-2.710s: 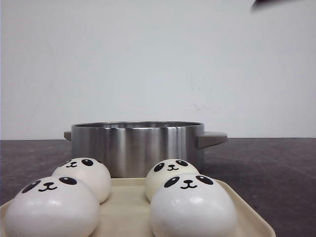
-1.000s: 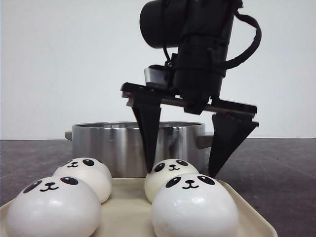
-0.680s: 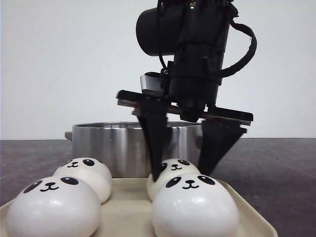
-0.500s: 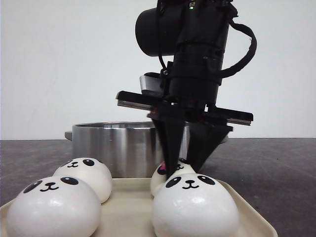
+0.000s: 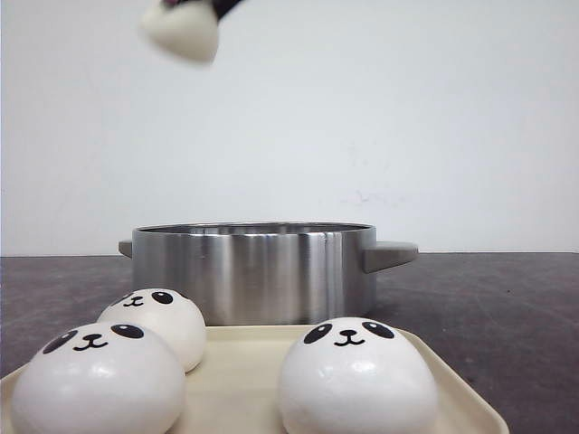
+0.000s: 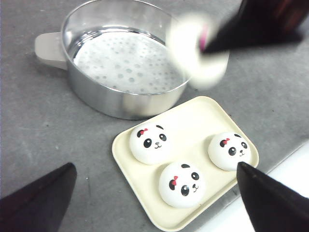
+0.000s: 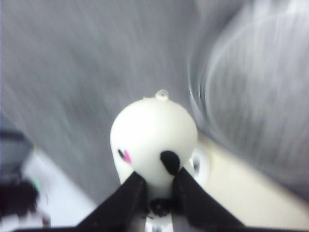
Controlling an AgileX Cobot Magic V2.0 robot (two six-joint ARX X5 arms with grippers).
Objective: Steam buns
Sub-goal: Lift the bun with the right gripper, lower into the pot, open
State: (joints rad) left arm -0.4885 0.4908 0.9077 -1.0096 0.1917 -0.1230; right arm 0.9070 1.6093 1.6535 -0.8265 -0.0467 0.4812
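I should keep my right gripper going outward, then lower and release at the steaming plate, which is free, with the held bun high above the pot's rim.
Three white panda buns rest on the cream tray: one at the front left, one behind it and one at the front right. A fourth bun hangs high above the steel steamer pot, blurred by motion. My right gripper is shut on this bun, and only a dark tip of it shows at the front view's top edge. The left wrist view has that bun over the pot's rim. My left gripper hovers wide open, high over the tray, holding nothing.
The pot holds a perforated steaming plate and has a grey handle on each side. It stands directly behind the tray on a dark grey table. A white strip runs along the table edge near the tray.
My right gripper came down over the back right bun, shut on it, and lifted it up and to the left, out of the tray. The other three buns have not moved.
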